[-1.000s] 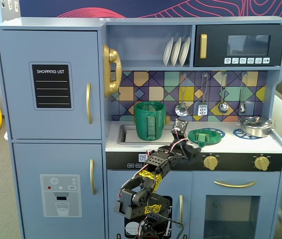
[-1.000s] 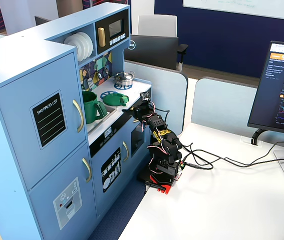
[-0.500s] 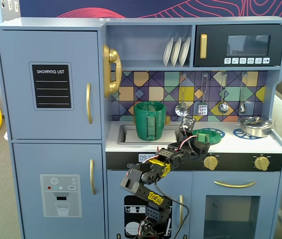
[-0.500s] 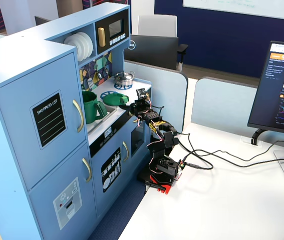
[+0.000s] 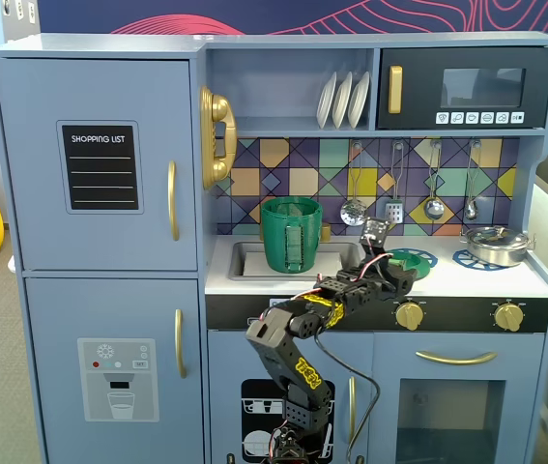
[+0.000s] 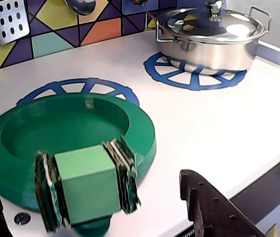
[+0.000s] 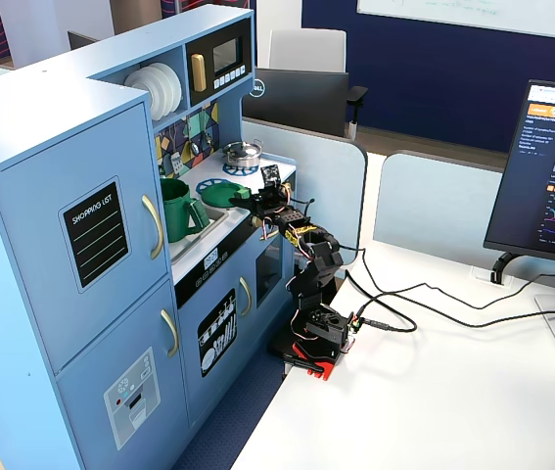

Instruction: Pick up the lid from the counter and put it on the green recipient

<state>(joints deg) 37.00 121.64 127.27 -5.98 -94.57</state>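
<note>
I expect the green lid [image 5: 412, 264] to settle inside the recipient's rim when I lower it, because the green recipient's opening [image 5: 292, 207] looks about as wide as the lid.
The green lid [image 6: 65, 131] lies flat on the white counter [image 6: 204, 123], over a blue burner ring [image 6: 75, 86]. Its blocky green knob [image 6: 88, 182] sits between the two dark fingers [image 6: 211, 207] of my gripper [image 6: 86, 181], which is open, with clear gaps on both sides of the knob. In a fixed view my gripper [image 5: 389, 259] covers the left part of the lid [image 5: 413, 259]. The green recipient [image 5: 291, 235] stands upright in the sink to the left, with its handle facing front. From the side, the lid [image 7: 220, 194] lies between the recipient [image 7: 177, 208] and my gripper [image 7: 257, 199].
A shiny steel pot [image 6: 211, 34] with its own lid sits on the second blue burner ring [image 6: 194, 79], right of the green lid. Utensils hang on the tiled back wall [image 5: 409, 208]. The counter's front edge, with gold knobs [image 5: 410, 314], runs just under my gripper.
The arm has stretched up and to the right, from the sink's edge to the lid. My open gripper now has its fingers on either side of the knob.
</note>
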